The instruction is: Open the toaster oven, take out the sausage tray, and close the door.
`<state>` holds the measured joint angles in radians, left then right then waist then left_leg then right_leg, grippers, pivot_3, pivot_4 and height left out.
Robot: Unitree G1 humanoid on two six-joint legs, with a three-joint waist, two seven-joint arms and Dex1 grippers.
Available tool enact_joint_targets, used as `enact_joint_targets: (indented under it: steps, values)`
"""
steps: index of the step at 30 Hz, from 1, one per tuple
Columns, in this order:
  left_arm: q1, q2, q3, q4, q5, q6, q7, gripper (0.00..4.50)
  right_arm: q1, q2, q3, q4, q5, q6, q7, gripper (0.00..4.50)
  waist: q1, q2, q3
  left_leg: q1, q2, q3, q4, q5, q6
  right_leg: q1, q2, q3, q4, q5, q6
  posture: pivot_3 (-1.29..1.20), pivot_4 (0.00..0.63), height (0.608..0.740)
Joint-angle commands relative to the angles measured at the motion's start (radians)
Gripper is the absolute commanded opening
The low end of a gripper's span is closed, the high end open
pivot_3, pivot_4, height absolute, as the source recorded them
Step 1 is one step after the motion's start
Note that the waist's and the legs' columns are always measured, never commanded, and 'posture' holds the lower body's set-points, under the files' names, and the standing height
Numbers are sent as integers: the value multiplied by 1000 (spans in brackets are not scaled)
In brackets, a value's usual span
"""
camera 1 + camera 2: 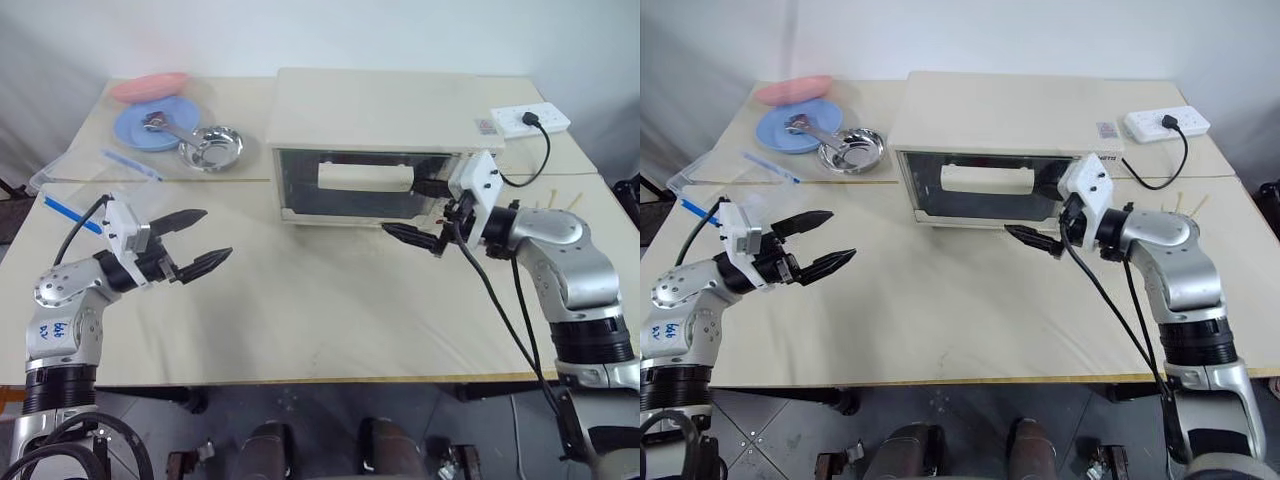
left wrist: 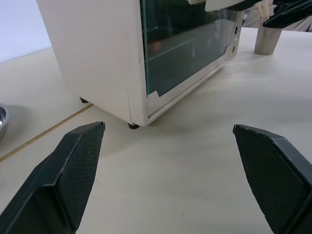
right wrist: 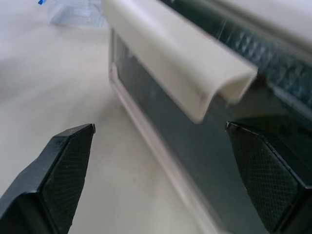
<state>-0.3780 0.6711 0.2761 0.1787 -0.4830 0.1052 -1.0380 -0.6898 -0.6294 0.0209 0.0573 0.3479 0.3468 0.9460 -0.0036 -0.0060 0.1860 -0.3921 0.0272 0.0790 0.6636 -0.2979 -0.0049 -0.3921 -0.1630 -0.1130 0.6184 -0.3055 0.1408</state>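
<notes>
I expect the door [image 1: 350,203] to swing down on its bottom edge when I open it, because the cream bar handle [image 1: 365,177] goes across the upper part of the dark glass.
The cream toaster oven [image 1: 380,110] stands at the back middle of the table. Its door [image 1: 300,185] is closed, and the cream bar handle [image 1: 365,178] crosses the dark glass. The sausage tray is hidden behind that glass. My right gripper [image 1: 408,210] is open at the door's right part, one finger by the handle's right end and the other lower in front of the glass. In the right wrist view the handle [image 3: 180,63] lies close ahead between the spread fingertips [image 3: 73,146]. My left gripper [image 1: 218,233] hangs open over the table, left of the oven and apart from it.
A round steel bowl [image 1: 211,148], a blue plate [image 1: 132,130] with a spoon and a pink plate [image 1: 148,87] sit at the back left. A white power strip [image 1: 530,119] with a black cable lies right of the oven. A clear plastic box with blue clips [image 1: 95,165] lies near the left edge.
</notes>
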Motion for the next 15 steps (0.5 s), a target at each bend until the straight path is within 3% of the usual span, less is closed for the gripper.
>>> enact_joint_targets:
  steps: [1,15]
  values:
    - [-18,2,34,2,-24,-16,4,4473,-28,1,-12,-30,8,-29,25,4500,0,0,0,0,0,0,0,0,0,0,0,0,0,0,0,0,150,740]
    - [-211,37,-7,167,5,8,-67,4473,144,-61,30,-262,50,46,148,4500,0,-1,0,1,1,4,0,-1,0,-2,0,0,1,0,0,0,150,740]
